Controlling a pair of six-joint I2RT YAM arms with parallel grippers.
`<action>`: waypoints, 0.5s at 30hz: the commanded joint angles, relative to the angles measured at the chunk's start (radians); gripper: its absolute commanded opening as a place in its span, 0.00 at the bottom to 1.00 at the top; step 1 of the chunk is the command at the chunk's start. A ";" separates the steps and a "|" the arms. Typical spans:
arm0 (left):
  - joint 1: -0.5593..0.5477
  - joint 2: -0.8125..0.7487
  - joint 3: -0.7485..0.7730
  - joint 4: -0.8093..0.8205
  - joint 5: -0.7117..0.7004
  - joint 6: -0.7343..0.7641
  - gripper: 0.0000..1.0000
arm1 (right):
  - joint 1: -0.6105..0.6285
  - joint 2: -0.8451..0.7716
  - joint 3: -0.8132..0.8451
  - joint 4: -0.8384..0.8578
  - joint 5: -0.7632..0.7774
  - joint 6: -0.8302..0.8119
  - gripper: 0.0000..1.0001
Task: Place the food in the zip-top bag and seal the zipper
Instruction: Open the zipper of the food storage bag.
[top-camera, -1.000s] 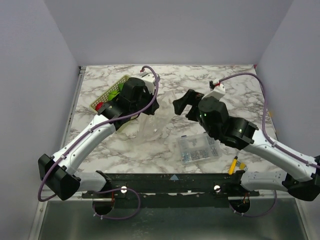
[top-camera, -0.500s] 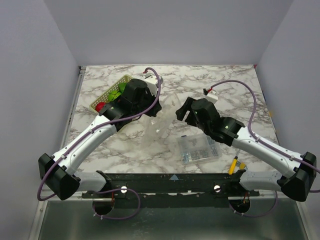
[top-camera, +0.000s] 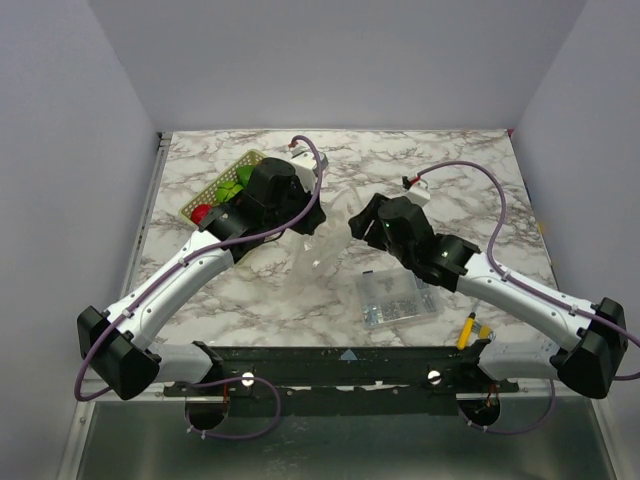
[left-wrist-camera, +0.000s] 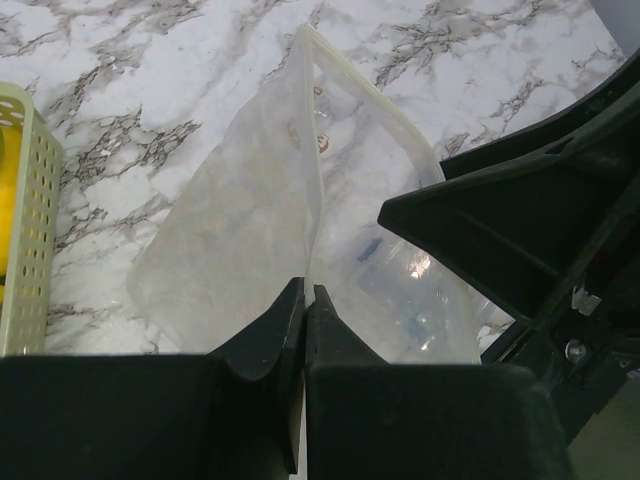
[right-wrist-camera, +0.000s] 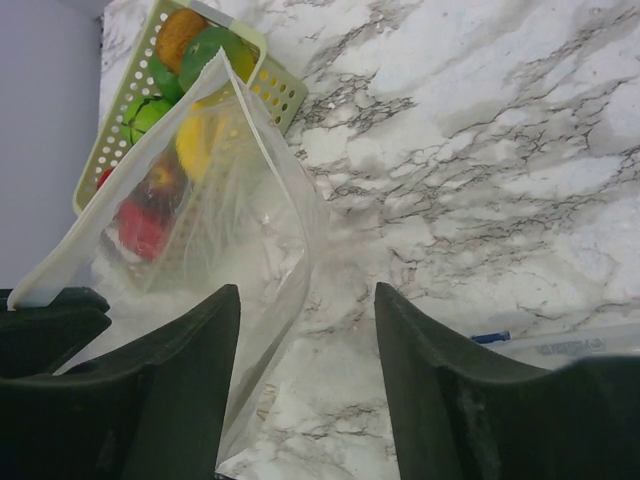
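The bag's opening edge (left-wrist-camera: 313, 225) is gripped by my closed left gripper, the one near the basket, so next my right gripper pinches the bag's other side (right-wrist-camera: 284, 322) and takes the bag.
The zip-top bag (top-camera: 318, 252) hangs upright between the arms, clear and empty. My left gripper (left-wrist-camera: 307, 295) is shut on the bag's mouth edge (left-wrist-camera: 305, 200), and the pale zipper (left-wrist-camera: 372, 98) runs away from it. My right gripper (right-wrist-camera: 305, 295) is open just right of the bag (right-wrist-camera: 210, 240). The bag's other wall lies between its fingers, nearer the left one and not pinched. The food (top-camera: 238, 178) lies in the basket (top-camera: 222, 186). Through the bag I see orange, green (right-wrist-camera: 212, 50), yellow and red pieces.
A rigid clear compartment box (top-camera: 397, 296) of small parts sits near the front right. A yellow-handled tool (top-camera: 466, 333) lies at the table's front edge. The lattice basket (right-wrist-camera: 272, 92) stands at the back left, close behind the bag.
My right gripper has moved left and down to the bag, and its jaws have narrowed. The left gripper has shifted slightly right, still shut on the bag.
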 joint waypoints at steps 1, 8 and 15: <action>-0.005 0.001 -0.001 0.038 0.041 -0.002 0.00 | -0.001 0.018 0.014 0.046 0.033 -0.027 0.53; -0.006 -0.010 -0.012 0.064 0.067 0.006 0.11 | -0.001 0.017 -0.002 0.100 -0.004 -0.033 0.01; -0.005 -0.059 -0.045 0.098 0.023 0.023 0.57 | -0.001 0.000 -0.034 0.168 0.065 -0.079 0.01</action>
